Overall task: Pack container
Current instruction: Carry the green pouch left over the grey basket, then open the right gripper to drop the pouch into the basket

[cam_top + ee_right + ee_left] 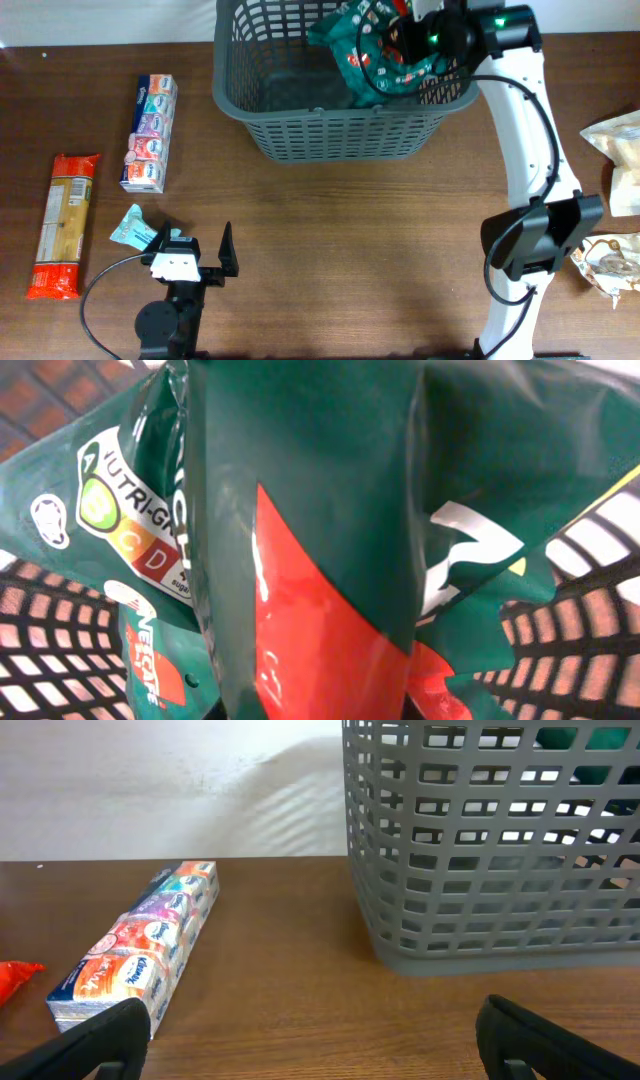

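Note:
My right gripper goes on lowering the green and red coffee packet (368, 52) into the open basket (338, 92) before it lets go there, because the packet is hanging inside the basket's rim.
The container (330, 128) is a dark grey lattice basket at the back middle of the table; it also shows in the left wrist view (480, 850) and as lattice behind the packet in the right wrist view (590, 660). My right gripper (398, 45) is over the basket's right side, shut on a green and red coffee packet (345, 35) that fills the right wrist view (320, 510) and hides the fingers. The rest of the basket looks empty. My left gripper (195, 242) is open and empty, low over the table's front left (320, 1030).
A multicolour tissue pack (150, 132) (140, 955) lies left of the basket. An orange pasta packet (63, 225) lies at the far left. A small teal packet (130, 227) sits by the left gripper. Beige bags (620, 140) (610, 265) lie at the right edge.

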Action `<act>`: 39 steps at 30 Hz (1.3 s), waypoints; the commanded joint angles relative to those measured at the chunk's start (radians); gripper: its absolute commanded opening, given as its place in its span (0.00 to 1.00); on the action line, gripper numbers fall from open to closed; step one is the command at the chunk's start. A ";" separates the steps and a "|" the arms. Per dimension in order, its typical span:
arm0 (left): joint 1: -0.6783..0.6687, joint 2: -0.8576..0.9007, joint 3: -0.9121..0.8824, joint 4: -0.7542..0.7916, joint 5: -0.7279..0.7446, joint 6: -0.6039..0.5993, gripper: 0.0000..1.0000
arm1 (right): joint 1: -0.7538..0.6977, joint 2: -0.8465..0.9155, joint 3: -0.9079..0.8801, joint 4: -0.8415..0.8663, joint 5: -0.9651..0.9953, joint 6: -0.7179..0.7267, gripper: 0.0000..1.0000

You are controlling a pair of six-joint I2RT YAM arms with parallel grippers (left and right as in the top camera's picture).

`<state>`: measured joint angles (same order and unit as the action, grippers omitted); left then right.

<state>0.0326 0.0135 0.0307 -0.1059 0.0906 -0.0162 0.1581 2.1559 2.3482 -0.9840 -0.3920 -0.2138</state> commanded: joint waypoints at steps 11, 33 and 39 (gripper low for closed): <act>0.005 -0.008 -0.008 0.004 0.007 0.006 0.99 | 0.005 -0.021 -0.219 0.109 -0.042 0.006 0.04; 0.005 -0.008 -0.008 0.003 0.007 0.006 0.99 | 0.004 -0.023 -0.132 0.124 -0.042 0.007 0.99; 0.005 -0.008 -0.008 0.004 0.007 0.006 0.99 | -0.018 -0.024 0.145 0.060 0.090 0.013 0.99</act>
<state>0.0326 0.0139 0.0303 -0.1055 0.0906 -0.0162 0.1543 2.1674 2.3417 -0.9012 -0.3943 -0.2089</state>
